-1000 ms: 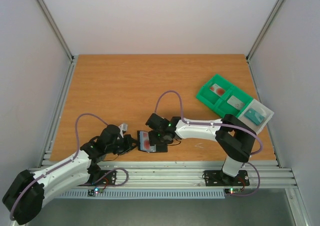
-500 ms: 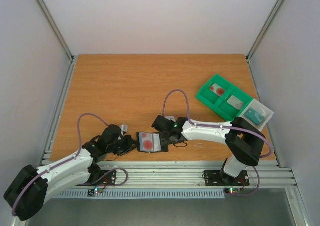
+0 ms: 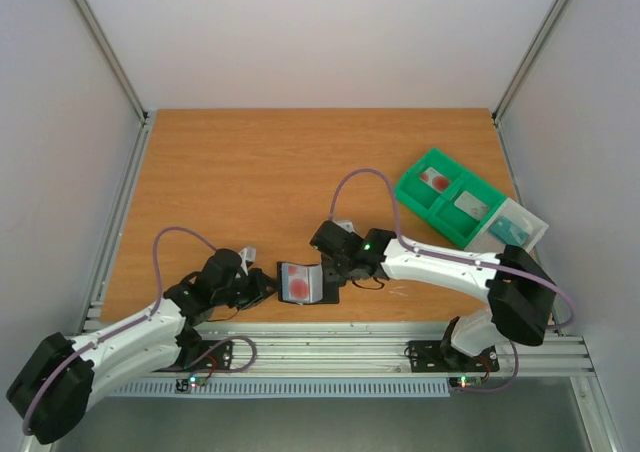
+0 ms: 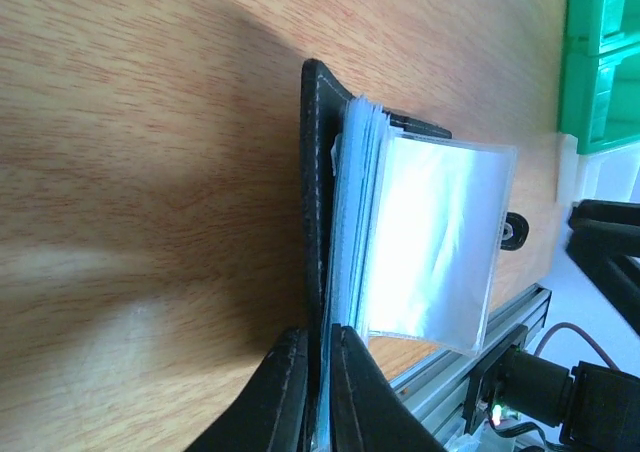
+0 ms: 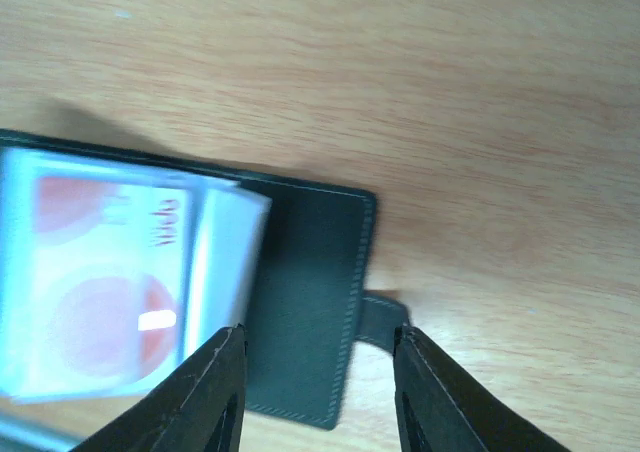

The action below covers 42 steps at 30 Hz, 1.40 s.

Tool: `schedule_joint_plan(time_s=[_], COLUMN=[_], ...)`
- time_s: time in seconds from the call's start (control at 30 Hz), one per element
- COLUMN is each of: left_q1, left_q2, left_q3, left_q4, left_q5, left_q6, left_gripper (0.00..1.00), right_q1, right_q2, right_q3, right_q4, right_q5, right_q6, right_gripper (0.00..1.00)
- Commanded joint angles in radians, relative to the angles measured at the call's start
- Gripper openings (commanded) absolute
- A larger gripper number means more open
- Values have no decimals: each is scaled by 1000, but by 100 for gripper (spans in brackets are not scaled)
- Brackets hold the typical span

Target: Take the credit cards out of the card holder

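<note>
My left gripper needs to put the cover down flat and push on the sleeves (image 4: 355,207) before my right gripper pulls the card, because my left gripper is holding the cover tipped up (image 4: 315,162).
The card holder (image 3: 305,283) is a black wallet lying open near the table's front edge. Its clear sleeves (image 4: 440,242) fan up from the spine, and the top one shows a card with red print (image 5: 100,292). Any pale grey credit cards inside are hidden in the sleeves. My left gripper (image 3: 265,288) is shut on the card holder's left black cover (image 4: 312,222). My right gripper (image 5: 318,337) is open and empty just above the right flap (image 5: 310,302), with the snap tab (image 5: 383,317) between its fingers.
A green compartment tray (image 3: 415,194) stands at the right, holding a red item (image 3: 435,179) and a pale grey card (image 3: 470,204). A teal item (image 3: 511,231) lies in a clear pocket beside it. The aluminium rail (image 3: 330,347) runs along the front edge.
My right gripper has drawn back to the right off the card holder, and its elbow has swung right. The card holder still lies open. The left gripper has kept its hold.
</note>
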<state>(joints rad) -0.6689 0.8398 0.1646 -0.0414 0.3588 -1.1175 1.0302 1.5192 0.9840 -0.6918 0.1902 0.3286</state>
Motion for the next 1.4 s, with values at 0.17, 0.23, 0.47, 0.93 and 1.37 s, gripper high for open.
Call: schedule_joint_plan(time_s=[0.17, 0.23, 0.47, 0.93, 1.37], left_q1=[-3, -3, -3, -3, -3], left_q2=[-63, -70, -114, -2, 220], left_q3=[0, 3, 68, 99, 83], left_q4=[-20, -37, -189, -56, 84], left_q5=[0, -6, -56, 19, -6], left_q6=[2, 7, 52, 124, 191], left_gripper=[4, 3, 19, 25, 6], right_q1=[-5, -5, -10, -77, -130], right_q2=[-58, -20, 92, 101, 50], right_q3=[21, 27, 12, -174, -285], right_q4=[206, 242, 278, 451, 585], right_q5=[-251, -299, -321, -440, -539], right_q6=[-1, 7, 9, -4, 18], right_gripper=[20, 14, 9, 13, 16])
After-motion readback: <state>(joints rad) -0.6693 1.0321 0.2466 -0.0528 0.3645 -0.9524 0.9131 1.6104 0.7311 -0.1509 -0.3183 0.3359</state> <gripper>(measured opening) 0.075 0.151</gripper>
